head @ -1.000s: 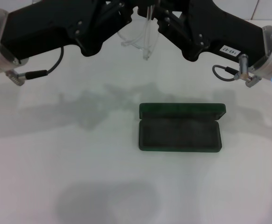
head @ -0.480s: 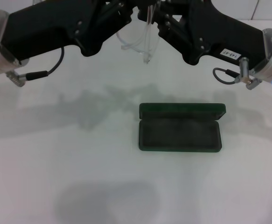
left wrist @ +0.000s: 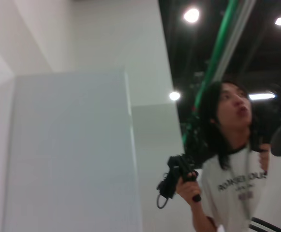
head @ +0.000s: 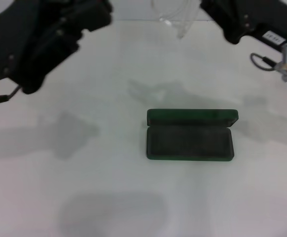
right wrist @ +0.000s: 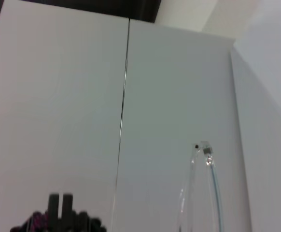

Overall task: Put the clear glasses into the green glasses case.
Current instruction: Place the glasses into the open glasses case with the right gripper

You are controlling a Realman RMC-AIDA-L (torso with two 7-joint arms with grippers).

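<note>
The clear glasses are pointing at the wall, high up past the green glasses case. So my right gripper should swing back, turn them down and lower them lengthwise into the case's dark lining.
The green glasses case lies open on the white table, right of centre, with its lid folded back on the far side and its dark lining showing. The clear glasses hang high above the table's far edge, held by my right gripper, whose tips are cut off by the top of the head view. In the right wrist view two thin clear arms of the glasses stick up against a pale wall. My left gripper is off to the upper left, apart from the glasses.
A white wall panel stands behind the table. The left wrist view looks up at a wall and a person holding a black device. Arm shadows fall on the table left of the case.
My left arm has swung away to the left and let go of the glasses. The right arm has risen and moved right, carrying the glasses up with it.
</note>
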